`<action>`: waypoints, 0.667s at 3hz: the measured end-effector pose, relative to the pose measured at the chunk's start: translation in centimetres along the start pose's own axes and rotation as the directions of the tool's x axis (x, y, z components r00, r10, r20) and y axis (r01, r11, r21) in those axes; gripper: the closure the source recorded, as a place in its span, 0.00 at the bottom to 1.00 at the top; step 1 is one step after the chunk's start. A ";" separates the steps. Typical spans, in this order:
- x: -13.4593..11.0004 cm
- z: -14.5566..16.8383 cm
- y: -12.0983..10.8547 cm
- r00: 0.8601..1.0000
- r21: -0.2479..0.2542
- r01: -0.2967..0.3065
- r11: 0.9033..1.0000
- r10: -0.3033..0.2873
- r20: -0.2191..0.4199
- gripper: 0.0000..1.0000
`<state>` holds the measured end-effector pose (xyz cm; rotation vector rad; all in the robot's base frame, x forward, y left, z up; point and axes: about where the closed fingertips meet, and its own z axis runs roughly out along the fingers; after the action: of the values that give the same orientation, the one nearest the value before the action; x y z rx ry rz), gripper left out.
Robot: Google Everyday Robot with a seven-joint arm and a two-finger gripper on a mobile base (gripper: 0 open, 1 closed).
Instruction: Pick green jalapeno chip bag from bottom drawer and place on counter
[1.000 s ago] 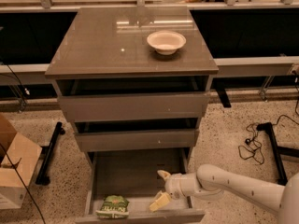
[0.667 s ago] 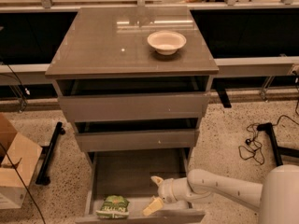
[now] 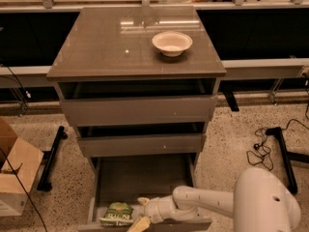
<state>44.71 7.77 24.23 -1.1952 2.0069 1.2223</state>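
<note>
My gripper will lift the green jalapeno chip bag [image 3: 117, 215] by its edge, and the bag should stick out and hardly fold, because its rounded outline [image 3: 118, 206] looks filled out.
The green jalapeno chip bag [image 3: 117, 214] lies flat in the front left of the open bottom drawer [image 3: 145, 178]. My gripper [image 3: 141, 212] is low inside the drawer, just right of the bag, reaching in from the right on a white arm [image 3: 203, 203]. Its two pale fingers are spread, one above at the bag's right edge and one below near the drawer front. It holds nothing. The counter [image 3: 106, 47] is the glossy grey-brown top of the cabinet, with a white bowl [image 3: 172, 42] at its back right.
Two shorter grey drawers [image 3: 137, 110] sit partly open above the bottom one. A cardboard box [image 3: 14, 175] stands on the floor at left beside a black stand. Cables and a black frame [image 3: 277, 149] lie on the floor at right.
My arm has reached further left across the drawer. The gripper has moved from the drawer's right part to right beside the chip bag. The bag has not moved.
</note>
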 end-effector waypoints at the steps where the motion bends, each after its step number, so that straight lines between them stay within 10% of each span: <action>1: 1.6 4.8 1.1 0.999 -0.060 -0.037 0.997 0.037 -0.008 0.00; 2: 1.6 7.7 1.6 0.997 -0.075 -0.073 0.995 0.074 0.000 0.15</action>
<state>42.37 14.26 20.08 -1.1623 2.0353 1.3449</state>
